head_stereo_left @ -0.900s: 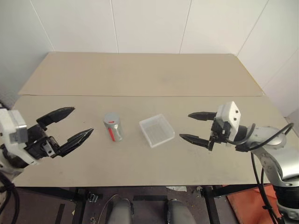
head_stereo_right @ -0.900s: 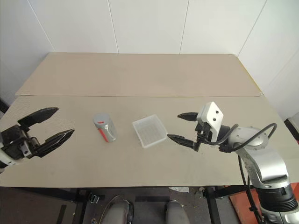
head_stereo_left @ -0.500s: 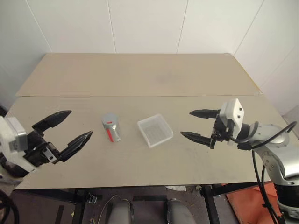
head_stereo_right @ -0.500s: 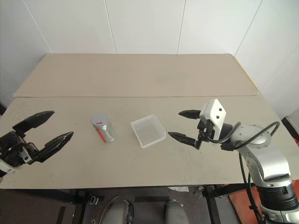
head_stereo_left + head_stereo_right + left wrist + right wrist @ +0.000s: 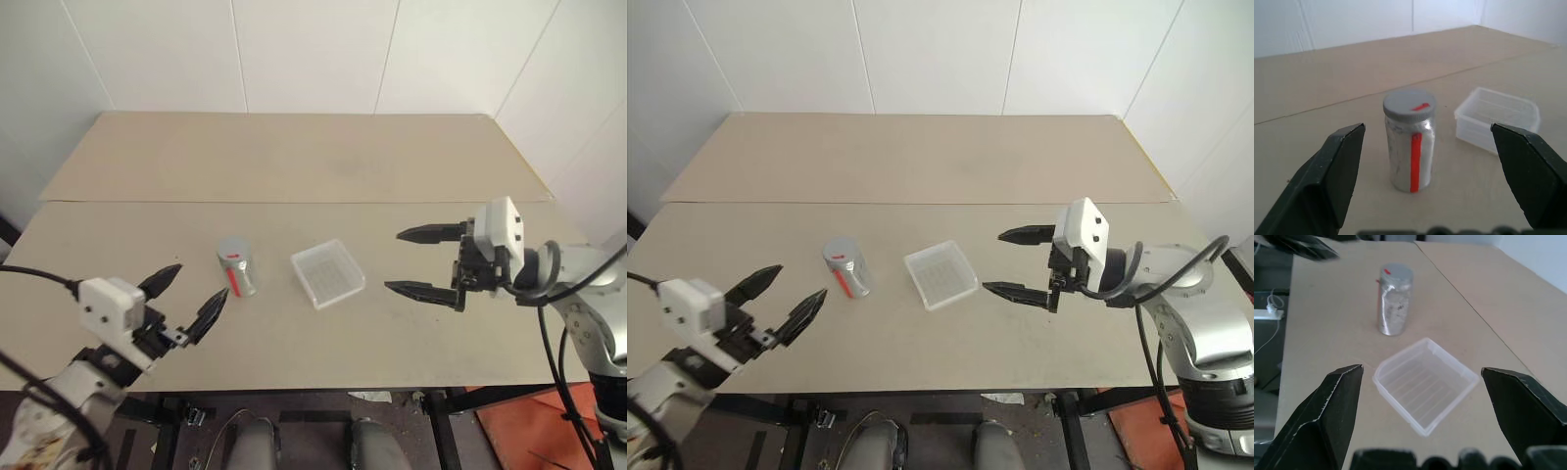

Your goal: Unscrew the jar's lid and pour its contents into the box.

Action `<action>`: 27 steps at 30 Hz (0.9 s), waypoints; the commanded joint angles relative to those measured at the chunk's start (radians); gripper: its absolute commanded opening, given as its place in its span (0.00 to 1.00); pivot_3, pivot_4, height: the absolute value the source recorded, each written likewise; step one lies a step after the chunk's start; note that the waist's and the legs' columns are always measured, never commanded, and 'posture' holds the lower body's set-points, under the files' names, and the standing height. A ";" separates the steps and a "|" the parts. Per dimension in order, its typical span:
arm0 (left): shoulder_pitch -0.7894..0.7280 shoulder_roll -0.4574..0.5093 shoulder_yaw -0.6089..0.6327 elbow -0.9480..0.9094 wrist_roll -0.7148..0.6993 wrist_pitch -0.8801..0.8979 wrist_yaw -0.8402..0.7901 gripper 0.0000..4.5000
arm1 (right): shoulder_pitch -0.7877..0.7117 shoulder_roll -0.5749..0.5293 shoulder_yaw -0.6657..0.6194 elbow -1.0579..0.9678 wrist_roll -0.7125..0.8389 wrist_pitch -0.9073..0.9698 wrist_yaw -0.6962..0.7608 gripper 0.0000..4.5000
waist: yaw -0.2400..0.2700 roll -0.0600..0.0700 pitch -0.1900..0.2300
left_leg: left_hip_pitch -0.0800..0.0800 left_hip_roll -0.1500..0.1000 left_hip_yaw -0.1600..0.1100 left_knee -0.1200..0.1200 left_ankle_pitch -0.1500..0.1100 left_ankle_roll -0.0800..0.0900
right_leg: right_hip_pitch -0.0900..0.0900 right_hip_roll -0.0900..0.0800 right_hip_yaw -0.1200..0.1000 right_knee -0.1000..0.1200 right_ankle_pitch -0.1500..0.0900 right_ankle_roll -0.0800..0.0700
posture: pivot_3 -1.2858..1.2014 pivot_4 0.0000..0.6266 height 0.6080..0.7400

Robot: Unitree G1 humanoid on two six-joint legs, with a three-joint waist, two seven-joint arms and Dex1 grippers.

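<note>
My left gripper's open fingers are lined up with both sides of the upright jar (image 5: 236,265), so my left gripper should keep going forward until it closes below the lid (image 5: 241,280).
The jar (image 5: 236,270) stands upright on the table, left of centre, silver-grey with a red stripe down its side. Its grey lid (image 5: 1409,104) sits on top, with a red mark on it. The contents are hidden inside. The box (image 5: 328,273), a shallow clear plastic tray, lies just right of the jar and looks bare inside. My left gripper (image 5: 198,284) is open, near the front edge, pointing at the jar from the near left and apart from it. My right gripper (image 5: 394,260) is open, right of the box, pointing left toward it, holding nothing.
The tan table (image 5: 294,157) runs far back to a white wall, with a seam (image 5: 294,203) across its width behind the jar and box. Its front edge lies just below both grippers. Bare tabletop surrounds the jar and box.
My left gripper has dropped toward the front edge and swung in to the right, ending closer to the jar. The right gripper has hardly moved. Jar and box stay put.
</note>
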 commanded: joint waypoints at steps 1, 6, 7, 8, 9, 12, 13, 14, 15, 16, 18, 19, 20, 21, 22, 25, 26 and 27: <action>-0.051 -0.033 -0.076 0.051 0.084 -0.046 0.036 0.99 | -0.039 -0.004 -0.007 -0.017 0.026 -0.012 0.027 1.00 | 0.000 0.000 0.000 | -0.001 0.000 0.000 0.000 0.000 0.000 | 0.000 0.000 0.000 0.000 0.000 0.000 | 0.52 0.24 1.00; -0.135 -0.078 -0.160 0.177 0.165 -0.106 0.036 0.99 | -0.047 -0.005 -0.014 -0.033 0.028 -0.018 0.041 1.00 | 0.000 0.000 0.000 | -0.001 0.000 0.000 0.000 0.000 0.000 | -0.001 0.000 0.000 0.000 0.000 0.000 | 0.52 0.24 1.00; -0.158 -0.088 -0.170 0.200 0.177 -0.111 0.042 0.99 | -0.047 -0.006 -0.023 -0.039 0.038 -0.014 0.043 1.00 | 0.000 0.000 0.000 | -0.001 0.000 0.000 0.000 0.000 0.000 | -0.001 0.000 0.000 0.000 0.000 0.000 | 0.52 0.24 1.00; -0.177 -0.097 -0.181 0.219 0.191 -0.119 0.047 0.99 | -0.043 -0.009 -0.031 -0.044 0.046 -0.014 0.048 1.00 | 0.000 0.000 0.000 | -0.001 0.000 0.000 0.000 0.000 0.000 | -0.001 0.000 0.000 0.000 0.000 0.000 | 0.52 0.24 1.00; -0.195 -0.107 -0.190 0.237 0.205 -0.126 0.052 0.99 | -0.038 -0.012 -0.036 -0.047 0.050 -0.019 0.055 1.00 | 0.000 0.000 0.000 | -0.001 0.000 0.000 0.000 0.000 0.000 | -0.001 0.000 0.000 0.000 0.000 0.000 | 0.52 0.24 1.00; -0.234 -0.139 -0.210 0.285 0.245 -0.152 0.076 0.99 | -0.033 -0.014 -0.033 -0.047 0.045 -0.029 0.061 1.00 | 0.000 0.000 0.000 | -0.001 0.000 0.000 0.000 0.000 0.000 | -0.001 0.000 0.000 0.000 0.000 0.000 | 0.52 0.24 1.00; -0.244 -0.152 -0.219 0.299 0.263 -0.160 0.090 0.99 | -0.034 -0.014 -0.031 -0.045 0.043 -0.031 0.061 1.00 | 0.000 0.000 0.000 | -0.001 0.000 0.000 0.000 0.000 0.000 | -0.001 0.000 0.000 0.000 0.000 0.000 | 0.52 0.24 1.00; -0.251 -0.162 -0.227 0.311 0.277 -0.170 0.097 0.99 | -0.034 -0.013 -0.030 -0.044 0.041 -0.032 0.062 1.00 | 0.000 0.000 0.000 | -0.001 0.000 0.000 0.000 0.000 0.000 | -0.001 -0.001 0.000 0.000 0.000 0.000 | 0.52 0.24 1.00; -0.257 -0.171 -0.236 0.323 0.295 -0.182 0.105 0.99 | -0.034 -0.013 -0.028 -0.042 0.040 -0.036 0.067 1.00 | -0.001 0.000 0.000 | -0.001 -0.001 0.000 0.000 0.000 0.000 | -0.001 -0.001 0.000 0.000 0.000 0.000 | 0.52 0.24 1.00; -0.262 -0.181 -0.242 0.332 0.306 -0.190 0.113 0.99 | -0.033 -0.013 -0.026 -0.040 0.039 -0.040 0.071 1.00 | -0.001 0.000 0.000 | -0.001 0.000 0.000 0.000 0.000 0.000 | -0.001 0.000 0.000 0.000 0.000 0.000 | 0.52 0.24 1.00; -0.275 -0.199 -0.249 0.352 0.320 -0.203 0.123 0.99 | -0.034 -0.012 -0.019 -0.035 0.032 -0.048 0.075 1.00 | 0.000 0.000 0.000 | -0.001 0.000 -0.001 0.000 0.000 0.000 | -0.001 0.000 0.000 0.001 0.000 0.000 | 0.52 0.24 1.00; -0.284 -0.207 -0.251 0.364 0.328 -0.214 0.128 0.99 | -0.037 -0.011 -0.015 -0.032 0.029 -0.050 0.076 1.00 | 0.000 0.000 0.000 | -0.001 0.000 -0.001 0.000 0.000 0.000 | -0.001 0.000 0.000 0.001 0.000 0.000 | 0.52 0.24 1.00; -0.293 -0.214 -0.252 0.375 0.332 -0.219 0.131 0.99 | -0.040 -0.010 -0.012 -0.030 0.025 -0.053 0.077 1.00 | 0.000 0.000 0.000 | -0.001 -0.001 -0.001 0.000 0.000 0.000 | -0.001 0.000 0.000 0.001 0.000 0.000 | 0.52 0.24 1.00; -0.303 -0.220 -0.253 0.387 0.338 -0.226 0.133 0.99 | -0.041 -0.009 -0.010 -0.029 0.023 -0.054 0.077 1.00 | 0.000 0.000 0.000 | -0.001 -0.001 -0.001 0.000 0.000 0.000 | -0.001 0.000 0.000 0.001 0.000 0.000 | 0.52 0.24 1.00; -0.311 -0.225 -0.255 0.397 0.341 -0.231 0.133 0.99 | -0.040 -0.007 -0.010 -0.029 0.022 -0.054 0.079 1.00 | 0.000 0.000 0.000 | -0.001 -0.001 -0.001 0.000 0.000 0.000 | -0.001 0.000 0.000 0.001 0.000 0.000 | 0.52 0.24 1.00; -0.328 -0.234 -0.264 0.418 0.345 -0.246 0.122 0.91 | -0.034 -0.006 -0.011 -0.031 0.020 -0.062 0.086 1.00 | 0.000 0.000 0.000 | -0.001 -0.001 -0.001 0.000 0.000 0.000 | -0.001 0.000 0.000 0.001 0.000 0.000 | 0.52 0.24 1.00; -0.332 -0.234 -0.265 0.423 0.345 -0.245 0.117 0.86 | -0.037 -0.004 -0.011 -0.029 0.020 -0.064 0.088 1.00 | -0.001 0.000 0.000 | -0.001 -0.001 -0.001 0.000 0.000 0.000 | -0.001 0.000 0.000 0.000 0.000 0.000 | 0.52 0.24 1.00; -0.335 -0.234 -0.267 0.427 0.348 -0.248 0.115 0.80 | -0.039 -0.002 -0.010 -0.028 0.021 -0.067 0.089 1.00 | -0.001 0.000 0.000 | -0.001 -0.001 -0.001 0.000 0.000 0.000 | -0.001 0.000 0.000 0.000 0.000 0.000 | 0.52 0.24 1.00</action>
